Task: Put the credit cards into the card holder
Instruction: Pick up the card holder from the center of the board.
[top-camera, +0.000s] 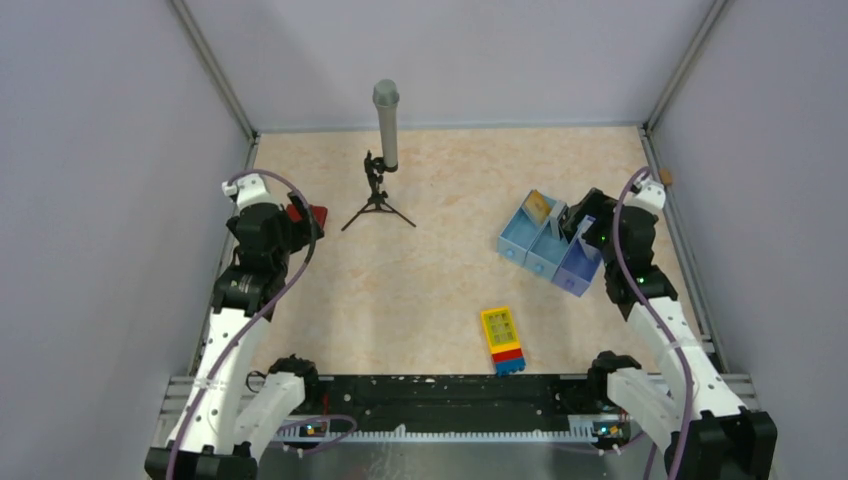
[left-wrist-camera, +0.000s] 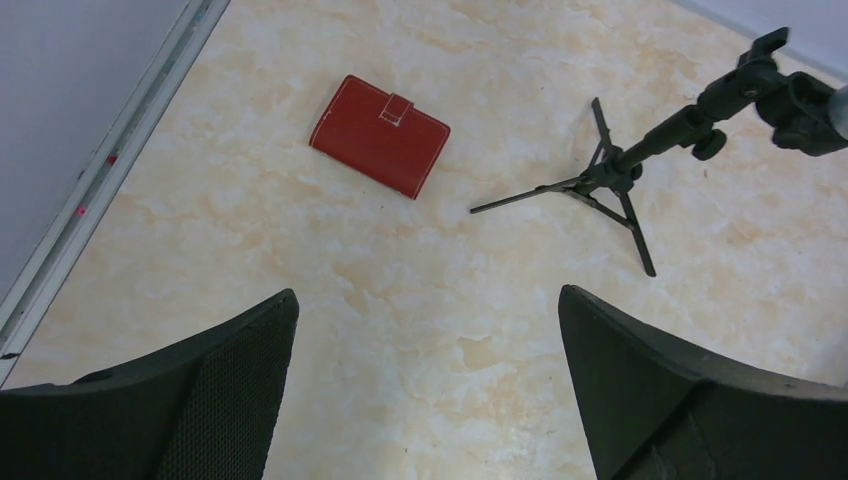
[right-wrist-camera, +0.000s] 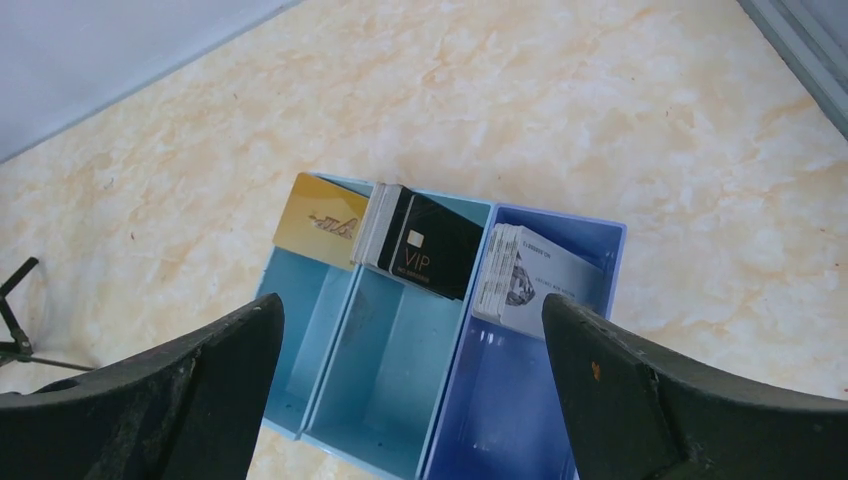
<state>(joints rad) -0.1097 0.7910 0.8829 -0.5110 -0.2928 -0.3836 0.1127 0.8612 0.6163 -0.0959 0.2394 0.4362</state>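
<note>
The card holder's spine (left-wrist-camera: 362, 174), across from its tab, faces my open left gripper. I should keep going down toward that spine edge (left-wrist-camera: 392, 188) until the fingers pinch it.
The card holder (left-wrist-camera: 380, 135), a dark-red wallet with a small red tab, lies closed on the table ahead of my left gripper (left-wrist-camera: 428, 300), which is open and empty above bare table. From above the wallet (top-camera: 314, 215) shows partly behind the left arm. The credit cards stand in a light-blue three-compartment tray (right-wrist-camera: 300, 350): a yellow-gold card (right-wrist-camera: 320, 220), a dark stack marked VIP (right-wrist-camera: 430, 245) and a pale stack (right-wrist-camera: 525, 280). My right gripper (right-wrist-camera: 412, 305) is open and empty, hovering over the tray (top-camera: 520, 245).
A black tripod (top-camera: 378, 205) with a grey cylinder on top stands at the back centre, also in the left wrist view (left-wrist-camera: 620, 170). A yellow, red and blue block (top-camera: 503, 340) lies near the front. Grey walls and metal rails bound the table.
</note>
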